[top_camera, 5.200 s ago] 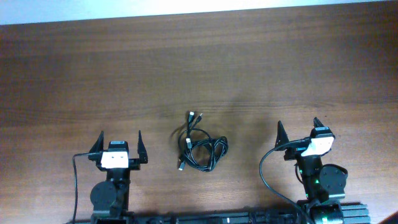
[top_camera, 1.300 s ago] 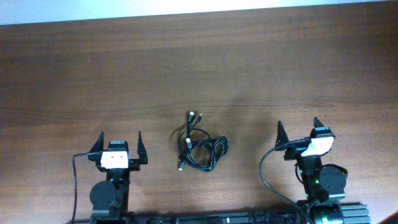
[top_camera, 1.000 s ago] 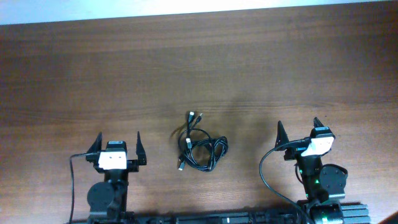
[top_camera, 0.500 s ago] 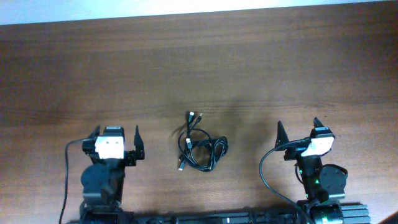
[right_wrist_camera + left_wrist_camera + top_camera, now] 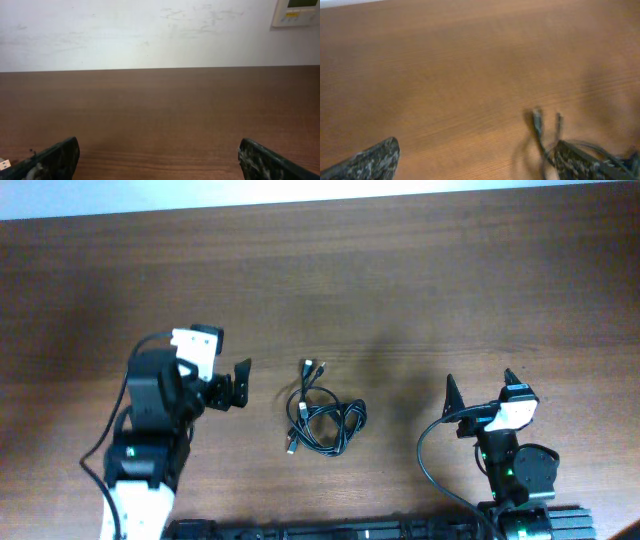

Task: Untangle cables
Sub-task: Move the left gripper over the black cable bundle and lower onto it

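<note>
The robot's left gripper has open wood [image 5: 268, 406] between its spread fingers and the cables, so it should keep going toward the gathered cables [image 5: 326, 410] and close around them.
The cables [image 5: 322, 413] are a small tangle of thin black cords with plug ends, lying on the wooden table [image 5: 400, 280] between the arms. My left gripper [image 5: 234, 384] is open and empty, raised and pointing right, just left of the tangle. In the left wrist view two plug ends of the cables [image 5: 538, 125] lie ahead to the right, blurred, by the right finger of the open left gripper [image 5: 477, 165]. My right gripper [image 5: 479, 391] is open and empty, right of the tangle near the front edge. The right wrist view shows its spread fingers [image 5: 160, 162] over bare wood.
A white wall [image 5: 150, 35] rises behind the table's far edge, with a small control panel [image 5: 295, 11] on it. Thick black arm wires [image 5: 425, 455] loop by the right arm's base.
My left arm has risen from its rest near the front edge and swung forward and right, bringing its open gripper close to the tangle. The cables and right arm have not moved.
</note>
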`<state>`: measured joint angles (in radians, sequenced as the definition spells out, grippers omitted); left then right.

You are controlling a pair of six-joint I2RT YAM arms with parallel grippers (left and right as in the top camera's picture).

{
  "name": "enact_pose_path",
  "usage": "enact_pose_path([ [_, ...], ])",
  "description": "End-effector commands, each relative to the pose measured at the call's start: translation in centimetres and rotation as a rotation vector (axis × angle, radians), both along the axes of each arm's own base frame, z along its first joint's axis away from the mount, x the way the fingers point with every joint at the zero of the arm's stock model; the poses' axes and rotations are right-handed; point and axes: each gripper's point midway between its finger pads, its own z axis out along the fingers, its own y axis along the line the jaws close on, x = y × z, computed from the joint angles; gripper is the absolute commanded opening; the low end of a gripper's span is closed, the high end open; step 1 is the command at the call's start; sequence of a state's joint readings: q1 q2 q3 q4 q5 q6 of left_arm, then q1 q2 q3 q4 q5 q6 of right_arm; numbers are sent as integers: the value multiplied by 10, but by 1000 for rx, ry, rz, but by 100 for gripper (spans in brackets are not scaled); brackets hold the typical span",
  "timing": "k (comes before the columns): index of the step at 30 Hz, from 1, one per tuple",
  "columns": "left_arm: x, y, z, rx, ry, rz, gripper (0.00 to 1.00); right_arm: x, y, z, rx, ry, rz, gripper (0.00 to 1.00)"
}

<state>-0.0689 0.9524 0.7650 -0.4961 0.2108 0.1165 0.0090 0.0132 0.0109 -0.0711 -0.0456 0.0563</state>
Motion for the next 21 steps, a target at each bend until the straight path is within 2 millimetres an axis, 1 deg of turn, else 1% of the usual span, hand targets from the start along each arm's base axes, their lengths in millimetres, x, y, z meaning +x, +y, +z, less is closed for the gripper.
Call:
enact_pose_path([
  [1, 11, -15, 12, -30, 89, -85, 99, 0, -1, -2, 4, 3, -5, 99],
  [4, 12, -24, 12, 29, 187, -171, 99, 0, -1, -2, 4, 3, -5, 99],
  [6, 10, -34, 9, 53, 244, -221, 99, 0, -1, -2, 4, 3, -5, 99],
  [7, 8, -42, 5, 73, 273, -264, 99, 0, -1, -2, 4, 3, -5, 99],
  [9, 5, -55, -7, 82, 318, -308, 99, 0, -1, -2, 4, 3, -5, 99],
  [10, 0, -64, -18, 107, 356, -360, 99, 0, -1, -2, 4, 3, -5, 98],
  [11, -3, -67, -26, 124, 386, -376, 99, 0, -1, -2, 4, 3, -5, 99],
  [12, -7, -71, -40, 159, 438, -388, 99, 0, -1, -2, 4, 3, -5, 99],
  [13, -10, -75, -49, 176, 469, -402, 99, 0, -1, -2, 4, 3, -5, 99],
  [18, -20, -101, -76, 211, 555, -490, 99, 0, -1, -2, 4, 3, -5, 99],
  [20, -23, -110, -80, 225, 556, -520, 99, 0, -1, -2, 4, 3, -5, 99],
  [21, -24, -116, -79, 245, 534, -565, 99, 0, -1, -2, 4, 3, -5, 99],
])
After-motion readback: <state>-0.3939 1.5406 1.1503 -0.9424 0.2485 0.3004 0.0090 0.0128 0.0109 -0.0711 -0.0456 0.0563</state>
